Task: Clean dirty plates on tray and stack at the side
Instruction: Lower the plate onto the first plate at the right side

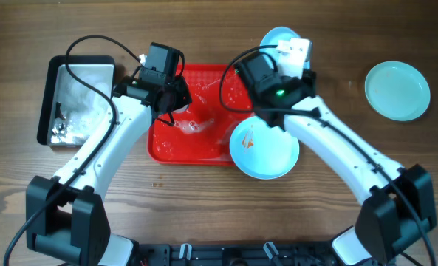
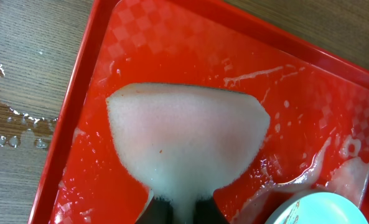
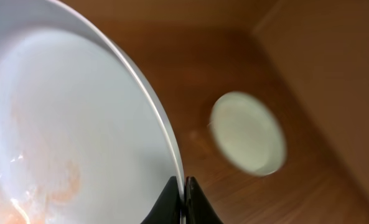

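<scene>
I should now carry the turquoise plate (image 1: 279,35) that my right gripper holds by its rim, since the second plate (image 1: 397,90) is clear, until the two plates stack, and then let go.
The red tray (image 1: 176,144) lies at the table's middle, wet with foam streaks; it also shows in the left wrist view (image 2: 172,50). My left gripper (image 1: 168,105) is shut on a white sponge (image 2: 184,134) just above the tray's left part. My right gripper (image 1: 257,118) is shut on the rim of a turquoise plate (image 1: 264,151) with an orange smear, held over the tray's back right corner. In the right wrist view the jaws (image 3: 184,185) pinch that plate's (image 3: 60,118) rim. A second plate (image 1: 398,90) lies on the table at the right. The held plate (image 1: 276,37) is partly hidden behind the right wrist.
A black-rimmed metal tin (image 1: 63,66) with crumpled shiny stuff inside stands left of the tray. Water drops (image 2: 10,127) lie on the wood beside the tray's left edge. The edge of a third plate lying on the tray shows at the left wrist view's bottom right (image 2: 324,211).
</scene>
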